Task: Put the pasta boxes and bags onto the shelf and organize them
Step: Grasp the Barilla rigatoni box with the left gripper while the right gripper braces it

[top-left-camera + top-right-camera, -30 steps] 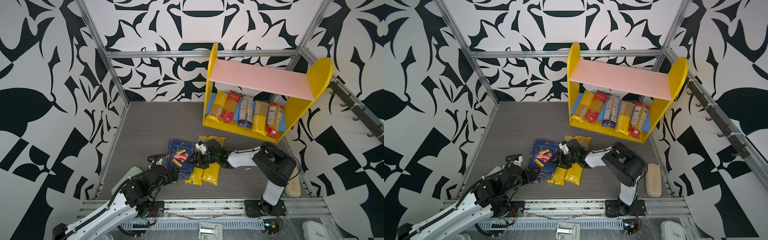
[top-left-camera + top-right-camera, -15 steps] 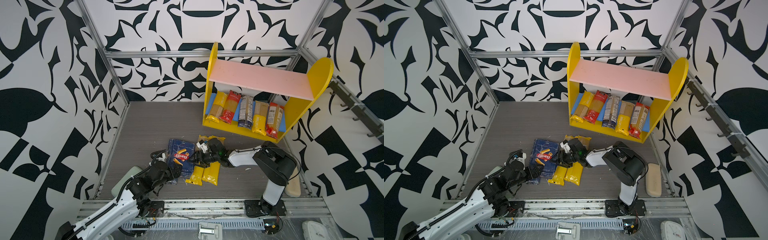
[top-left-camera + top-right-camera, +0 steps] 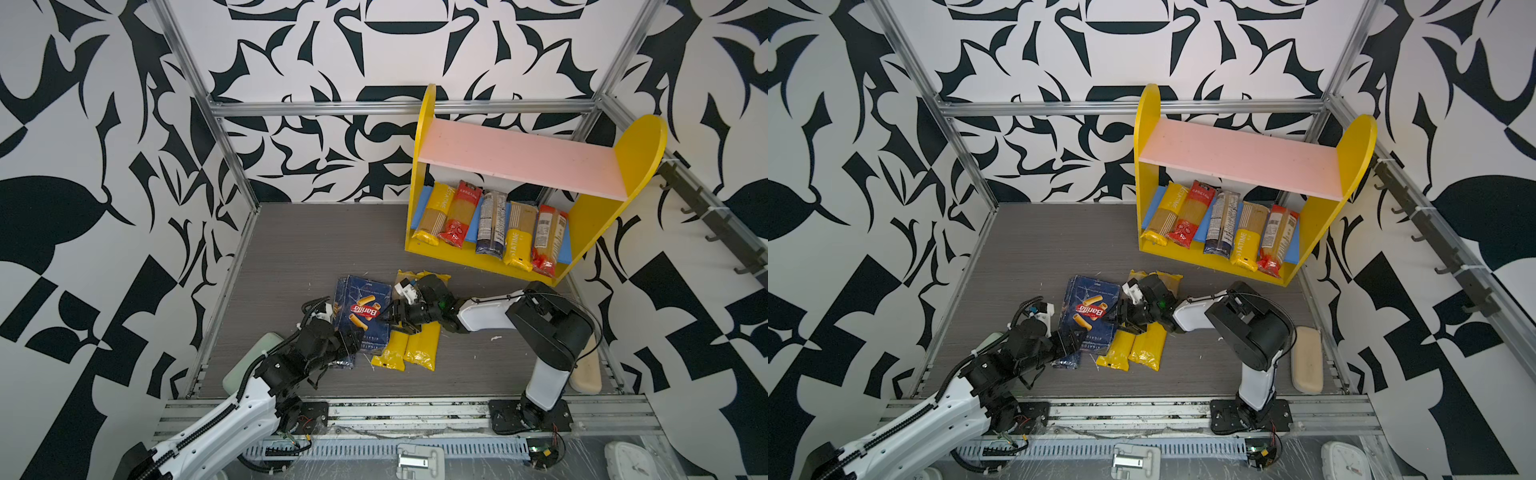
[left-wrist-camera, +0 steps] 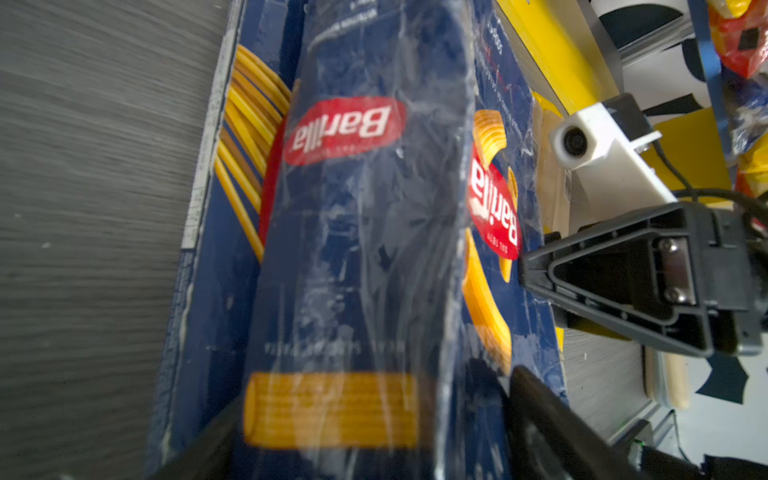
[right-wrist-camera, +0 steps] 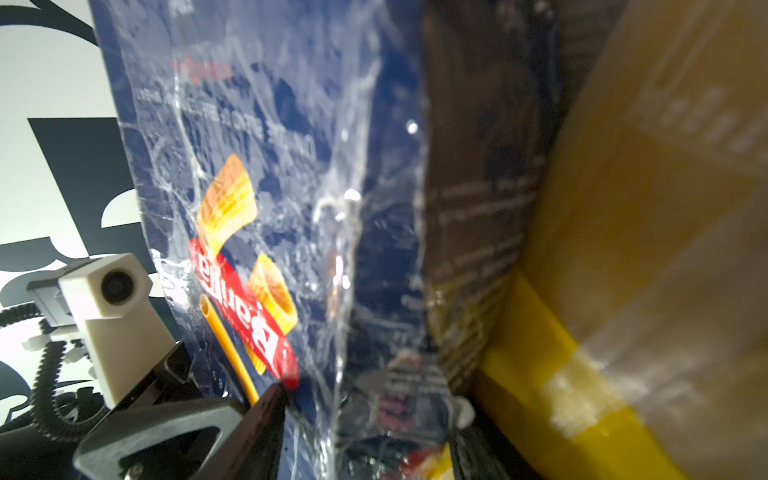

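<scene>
I should clamp the opposite side [image 4: 344, 376] with my left gripper, as my right gripper is on the rigatoni box's edge [image 3: 389, 302] facing the shelf, so that my right gripper can then clear the way.
The wide blue rigatoni box [image 3: 362, 312] is held up off the grey floor by my right gripper, above the long spaghetti box [image 3: 343, 362]. My left gripper [image 3: 351, 340] is at its near end. In the left wrist view the open jaws of that gripper [image 4: 374, 399] stand either side of the box [image 4: 374, 232], with a gap on one side. My right gripper [image 3: 392, 320] is closed on the box's right edge [image 5: 332, 249]. Two yellow-ended bags [image 3: 415, 347] lie beside and partly under that gripper. The yellow shelf [image 3: 636, 145] at the back right holds several bags [image 3: 490, 220] on its blue lower board.
A beige pad [image 3: 586, 370] lies at the floor's right edge by the right arm's base. A pale green pad [image 3: 245, 365] sits under the left arm. A metal rail [image 3: 415, 411] runs along the front, and a rack of hooks [image 3: 706, 208] lines the right wall.
My left arm has reached forward to the rigatoni box's near end and its jaws have narrowed around it. The right gripper has stayed on the box's right edge.
</scene>
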Controlling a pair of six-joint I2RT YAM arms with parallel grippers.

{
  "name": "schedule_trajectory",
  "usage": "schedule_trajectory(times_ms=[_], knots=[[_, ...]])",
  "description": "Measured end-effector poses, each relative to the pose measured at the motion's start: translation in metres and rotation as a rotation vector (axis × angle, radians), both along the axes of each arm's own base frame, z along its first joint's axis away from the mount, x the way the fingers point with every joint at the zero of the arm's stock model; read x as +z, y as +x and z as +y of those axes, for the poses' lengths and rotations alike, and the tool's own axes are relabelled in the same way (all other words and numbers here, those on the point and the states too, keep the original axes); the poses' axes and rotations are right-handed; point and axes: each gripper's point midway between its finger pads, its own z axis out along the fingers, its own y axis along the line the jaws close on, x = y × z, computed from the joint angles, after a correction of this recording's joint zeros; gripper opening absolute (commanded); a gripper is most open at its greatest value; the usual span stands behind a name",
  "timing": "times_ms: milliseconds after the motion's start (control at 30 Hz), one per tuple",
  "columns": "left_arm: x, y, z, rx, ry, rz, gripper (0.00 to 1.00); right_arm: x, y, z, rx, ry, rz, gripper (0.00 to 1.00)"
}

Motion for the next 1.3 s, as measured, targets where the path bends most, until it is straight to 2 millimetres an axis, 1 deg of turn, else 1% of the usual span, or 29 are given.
schedule_trajectory(times_ms=[67,100,133,300,400,533,667,767,900,1000,1100,1167,1300], knots=[[0.002,0.001,-0.001,-0.002,-0.005,-0.006,0.63,0.0,0.0,0.0,0.002,-0.002,-0.002,0.64],[0.003,0.001,-0.002,-0.007,-0.007,-0.009,0.6,0.0,0.0,-0.001,0.002,-0.003,-0.003,0.65],[0.005,0.001,-0.004,-0.011,-0.018,-0.013,0.58,0.0,0.0,-0.001,0.003,-0.004,-0.007,0.66],[0.019,0.003,-0.008,-0.023,-0.044,-0.038,0.58,0.006,0.001,-0.007,-0.002,-0.015,-0.011,0.72],[0.024,0.002,-0.007,-0.027,-0.044,-0.047,0.55,0.014,0.0,-0.012,-0.004,-0.017,-0.024,0.76],[0.033,0.001,-0.006,-0.038,-0.038,-0.063,0.43,0.033,-0.002,-0.02,-0.003,-0.019,-0.066,0.8],[0.035,-0.001,-0.004,-0.049,-0.02,-0.063,0.4,0.059,-0.003,-0.031,-0.007,-0.011,-0.133,0.81],[0.036,0.0,-0.005,-0.055,-0.012,-0.063,0.36,0.072,-0.003,-0.039,-0.016,-0.015,-0.165,0.81],[0.038,0.001,-0.007,-0.062,-0.005,-0.059,0.28,0.081,-0.006,-0.051,-0.029,-0.034,-0.189,0.81],[0.043,0.002,-0.008,-0.069,-0.002,-0.06,0.21,0.085,-0.01,-0.062,-0.043,-0.05,-0.2,0.81],[0.05,0.001,-0.01,-0.085,0.008,-0.063,0.18,0.089,-0.013,-0.072,-0.058,-0.063,-0.209,0.81],[0.058,0.001,-0.011,-0.099,0.014,-0.066,0.15,0.092,-0.016,-0.08,-0.068,-0.068,-0.218,0.81],[0.077,0.005,-0.017,-0.121,0.002,-0.096,0.12,0.098,-0.019,-0.092,-0.085,-0.077,-0.236,0.81]])
